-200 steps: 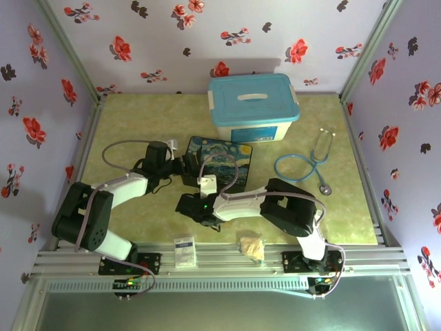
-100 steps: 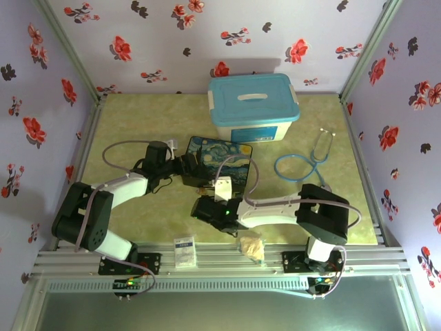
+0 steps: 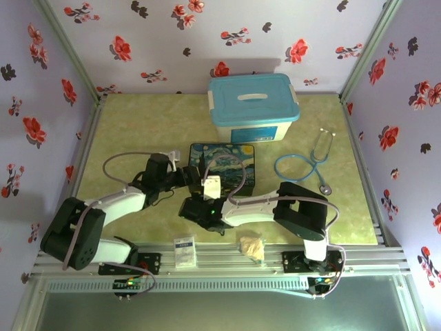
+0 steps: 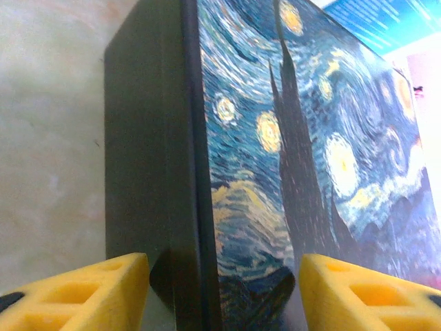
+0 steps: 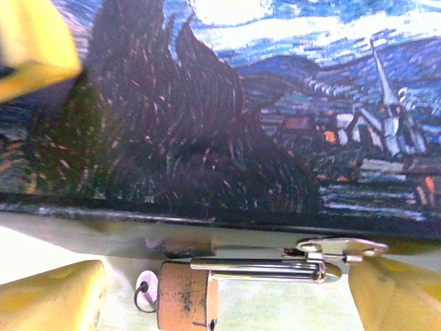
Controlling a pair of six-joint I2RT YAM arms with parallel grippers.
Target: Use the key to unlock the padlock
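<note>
The padlock's length (image 5: 258, 267) stretches across my right gripper's open fingers from its key end to its hasp, so next my right gripper moves back, turns, and closes across the brass body (image 5: 185, 295).
The padlock hangs from the hasp at the front edge of the starry-night box (image 5: 275, 103). Its brass body (image 5: 182, 300) points left and its long silvery shackle (image 5: 262, 269) runs right to a metal hasp (image 5: 341, 248). A small pale disc with a dark wire ring (image 5: 145, 289) sits at the body's left end; I cannot tell whether it is the key. My right gripper (image 5: 224, 296) is open, its fingers on either side of the padlock. My left gripper (image 4: 224, 276) is open, straddling the box's left corner (image 4: 186, 207). In the top view the box (image 3: 224, 162) lies beyond both wrists.
A white bin with a blue lid (image 3: 253, 107) stands behind the box. A blue stethoscope (image 3: 306, 162) lies to the right. A small white card (image 3: 184, 252) and a crumpled tan lump (image 3: 251, 246) sit at the front rail.
The right wrist swung right, then back left to the box's front edge. The left gripper pushed further onto the box corner, and the box turned slightly.
</note>
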